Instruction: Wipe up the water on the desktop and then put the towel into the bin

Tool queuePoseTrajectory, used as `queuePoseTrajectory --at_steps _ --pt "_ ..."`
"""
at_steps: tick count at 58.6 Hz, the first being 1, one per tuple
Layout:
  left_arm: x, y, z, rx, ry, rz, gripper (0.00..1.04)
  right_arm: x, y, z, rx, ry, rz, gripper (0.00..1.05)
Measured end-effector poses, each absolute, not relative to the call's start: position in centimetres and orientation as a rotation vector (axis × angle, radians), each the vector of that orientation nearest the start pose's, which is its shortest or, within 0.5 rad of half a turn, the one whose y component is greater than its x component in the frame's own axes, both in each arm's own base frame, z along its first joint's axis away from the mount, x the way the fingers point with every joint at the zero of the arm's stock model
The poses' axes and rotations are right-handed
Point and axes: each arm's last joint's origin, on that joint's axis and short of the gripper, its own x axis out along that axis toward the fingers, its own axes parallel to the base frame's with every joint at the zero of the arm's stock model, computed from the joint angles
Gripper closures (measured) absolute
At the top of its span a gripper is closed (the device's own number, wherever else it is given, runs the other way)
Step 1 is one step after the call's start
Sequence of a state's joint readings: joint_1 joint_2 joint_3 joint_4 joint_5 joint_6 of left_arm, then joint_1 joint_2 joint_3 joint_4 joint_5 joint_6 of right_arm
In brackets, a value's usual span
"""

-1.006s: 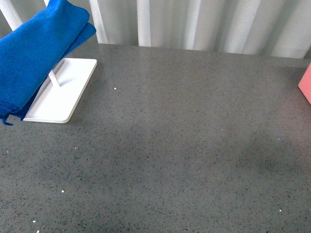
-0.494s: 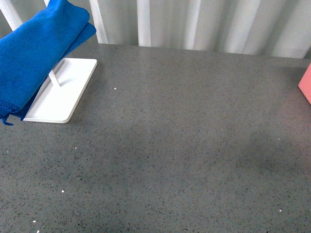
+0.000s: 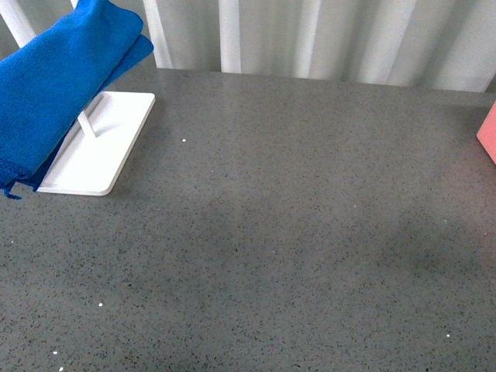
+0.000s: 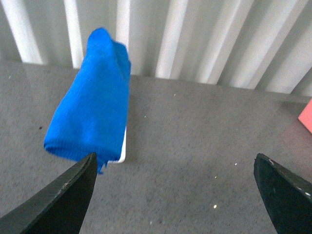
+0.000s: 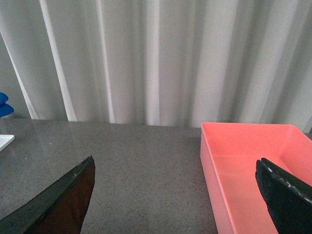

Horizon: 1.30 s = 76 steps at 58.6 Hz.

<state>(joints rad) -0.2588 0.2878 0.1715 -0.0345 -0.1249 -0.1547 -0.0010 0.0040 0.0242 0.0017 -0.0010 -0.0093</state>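
The blue towel rises in a tall peak next to a lower fold, so the robot should expect two rack bars hidden under the towel.
The blue fluffy towel hangs folded over a rack at the far left of the dark grey desktop; it also shows in the left wrist view. The salmon-pink bin shows only a corner at the right edge of the front view; the right wrist view shows it open and empty. My left gripper is open, short of the towel, above bare desktop. My right gripper is open, near the bin's left wall. Neither arm shows in the front view. I can make out no water.
A flat white tray with an upright white rod stands under the towel. A white pleated curtain hangs along the desktop's far edge. Small white flecks dot the surface.
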Motion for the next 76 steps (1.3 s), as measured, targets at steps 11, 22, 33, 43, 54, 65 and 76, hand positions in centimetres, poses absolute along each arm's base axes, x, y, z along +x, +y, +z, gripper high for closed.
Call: queuePoseTrajectory --at_steps 11,22,33,43,54,65,76 --pt "15.6 -3.2 22.1 -0.034 0.15 -0.177 0.07 9.6 0.0 17.2 -0.009 -0.022 0.0 0.07" --pt "23.1 -2.9 24.1 0.023 0.239 -0.13 0.07 9.6 0.0 17.2 -0.009 -0.022 0.0 0.07" --pt "30.8 -2.6 25.4 0.12 0.356 -0.118 0.07 9.6 0.0 17.2 -0.009 -0.022 0.0 0.07" --pt "37.9 -1.6 26.8 0.159 0.491 -0.077 0.07 9.6 0.0 17.2 -0.009 -0.022 0.0 0.07" --pt "41.6 -1.3 26.7 0.154 0.668 -0.079 0.07 9.6 0.0 17.2 -0.009 -0.022 0.0 0.07" --pt "43.7 -1.5 25.2 0.174 0.748 -0.063 0.07 9.6 0.0 17.2 -0.009 -0.022 0.0 0.07" --pt "45.0 -1.3 23.7 0.217 0.743 0.006 0.07 9.6 0.0 17.2 -0.009 -0.022 0.0 0.07"
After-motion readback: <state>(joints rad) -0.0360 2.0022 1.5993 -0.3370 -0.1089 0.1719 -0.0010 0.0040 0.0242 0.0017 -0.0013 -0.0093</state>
